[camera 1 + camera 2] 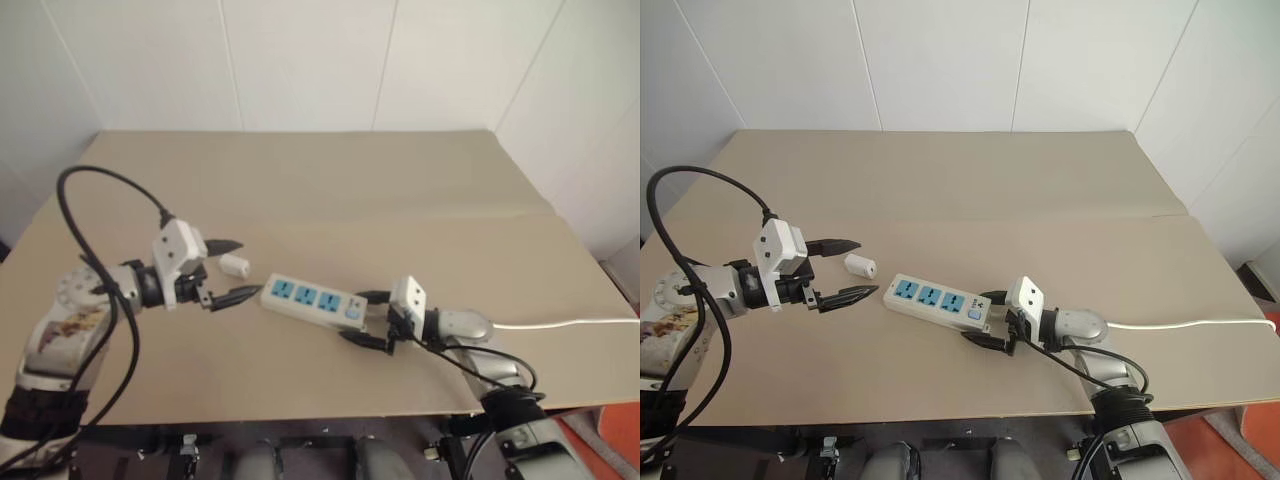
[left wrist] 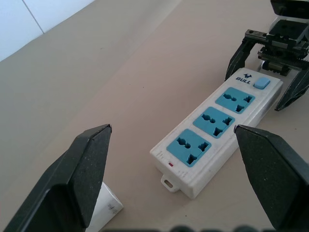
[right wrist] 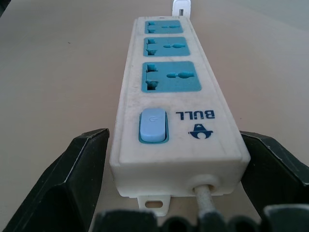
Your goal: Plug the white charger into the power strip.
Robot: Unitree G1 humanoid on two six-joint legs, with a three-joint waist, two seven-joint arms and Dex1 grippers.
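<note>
The power strip [image 1: 313,301] will swing around by itself when I turn its switch end, because a gap [image 1: 257,279] separates it from the white charger.
The power strip [image 1: 312,299] lies flat on the tan table, a white bar with three blue sockets and a blue switch at its right end. Just off its left end lies the small white charger [image 1: 234,265]. My left gripper [image 1: 250,267] hovers open over the charger and points along the strip; in the left wrist view one finger partly hides the charger [image 2: 104,210]. My right gripper [image 3: 174,140] is open at the switch end, with one finger on each side of the power strip [image 3: 171,111] and a gap showing only on the left side in the right wrist view.
The strip's thin white cord [image 1: 560,324] runs right across the table toward its right edge. The tan table [image 1: 330,190] stretches bare behind the strip to the white wall. Its front edge runs close below both arms.
</note>
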